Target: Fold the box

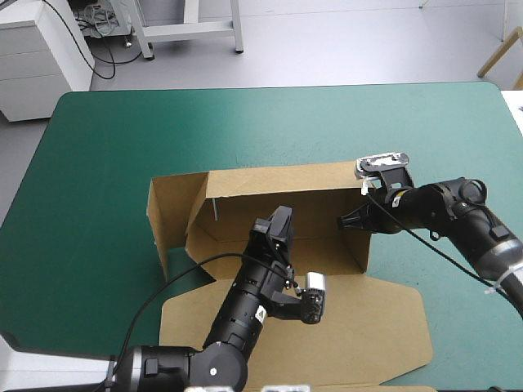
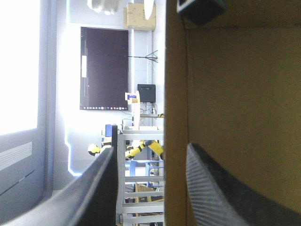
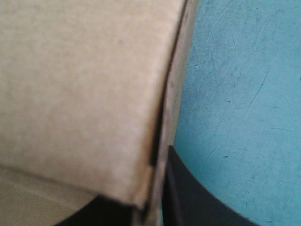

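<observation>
The box's side flap (image 1: pixel 173 214) leans outward from a crease (image 1: pixel 198 204) along the box's side. The flap will swing inward and stay slanted over the box when I fold it.
The brown box (image 1: pixel 245 184) stands in the middle of the table with its walls raised, and its lid (image 1: pixel 368 327) lies flat toward the near edge. My left gripper (image 1: pixel 280 214) reaches into the tray near the far wall. In the left wrist view the left gripper (image 2: pixel 151 155) is open, and an upright edge of the box (image 2: pixel 175 117) stands between its fingers, close to one of them. My right gripper (image 1: pixel 347 220) is at the right wall. In the right wrist view the right gripper (image 3: pixel 150 197) is shut on that wall of the box (image 3: pixel 84 84).
The teal-green cover (image 1: pixel 122 131) stretches wide beyond the box's far wall and on both sides. The left side flap (image 1: pixel 167 212) stands up, leaning outward. In the right wrist view the cover (image 3: pixel 244 94) lies just outside the right wall.
</observation>
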Controlling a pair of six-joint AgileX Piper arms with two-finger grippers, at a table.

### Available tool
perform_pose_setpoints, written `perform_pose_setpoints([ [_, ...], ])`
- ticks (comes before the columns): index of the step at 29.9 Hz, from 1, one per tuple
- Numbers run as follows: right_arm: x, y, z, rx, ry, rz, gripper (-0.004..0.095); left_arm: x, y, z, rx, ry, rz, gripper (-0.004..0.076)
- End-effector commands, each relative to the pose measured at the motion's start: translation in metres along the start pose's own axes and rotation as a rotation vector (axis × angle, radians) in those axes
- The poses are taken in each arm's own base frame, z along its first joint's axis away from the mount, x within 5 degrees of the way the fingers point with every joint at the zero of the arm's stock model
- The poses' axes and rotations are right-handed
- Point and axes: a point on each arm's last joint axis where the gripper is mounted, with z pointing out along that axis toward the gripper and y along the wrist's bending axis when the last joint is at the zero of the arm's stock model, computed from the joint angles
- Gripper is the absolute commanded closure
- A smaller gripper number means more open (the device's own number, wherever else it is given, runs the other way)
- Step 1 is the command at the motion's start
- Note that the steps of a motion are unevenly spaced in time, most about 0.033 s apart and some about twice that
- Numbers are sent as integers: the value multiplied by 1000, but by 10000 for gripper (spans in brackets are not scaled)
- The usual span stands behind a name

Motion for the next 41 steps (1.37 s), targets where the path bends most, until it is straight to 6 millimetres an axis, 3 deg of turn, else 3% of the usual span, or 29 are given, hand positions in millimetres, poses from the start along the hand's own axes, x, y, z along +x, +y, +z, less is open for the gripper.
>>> perform_pose_setpoints([
  [1, -13, 6, -8, -31, -16, 3, 908, 1, 46, -22, -209, -23, -43, 443],
  [5, -21, 7, -6, -33, 5, 2, 908, 15, 75, -31, -268, 0, -127, 728],
  [13, -42, 5, 9, -12, 41, 34, 908, 76, 157, -34, -374, 80, -392, 717],
  [17, -50, -1, 27, 33, 110, 50, 908, 120, 180, -32, -343, 231, -601, 717],
  [24, -69, -5, 60, 56, 206, 57, 908, 177, 176, -27, -238, 493, -711, 717],
  [31, -83, -7, 89, 60, 222, 57, 908, 222, 166, -27, -182, 683, -854, 717],
  [41, -83, -9, 103, 60, 251, 39, 908, 279, 154, -42, -128, 859, -1130, 717],
])
